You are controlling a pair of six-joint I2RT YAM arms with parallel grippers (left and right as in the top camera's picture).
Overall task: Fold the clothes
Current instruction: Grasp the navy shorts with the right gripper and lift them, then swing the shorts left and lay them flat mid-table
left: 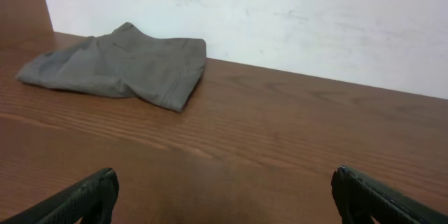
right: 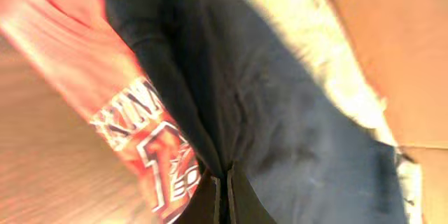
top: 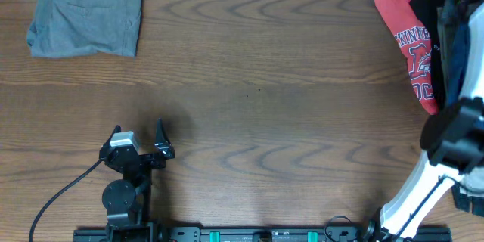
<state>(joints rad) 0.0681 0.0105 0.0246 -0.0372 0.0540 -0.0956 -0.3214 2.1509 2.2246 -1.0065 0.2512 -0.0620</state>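
Observation:
The robot's right gripper is holding the dark navy garment (top: 457,60), and the middle of the table (top: 280,83) is clear. The gripper should keep swinging the garment there until the garment spreads out, and then let go.
The dark navy garment (right: 294,133) lies in a pile at the table's right edge, over the red printed T-shirt (right: 133,126). In the overhead view it shows as a dark strip (top: 452,41) beside the red shirt (top: 408,38), mostly hidden by the right arm. My right gripper (right: 224,182) is shut, with a fold of the dark navy fabric pinched between its fingertips. My left gripper (top: 140,142) is open and empty, low over bare wood at the front left; its fingers show wide apart in the left wrist view (left: 224,196).
Folded blue-grey shorts (top: 87,13) lie at the far left corner, also in the left wrist view (left: 122,66). A pale garment (right: 329,63) lies under the navy one. A white wall stands behind the table. A black cable (top: 60,193) trails from the left arm.

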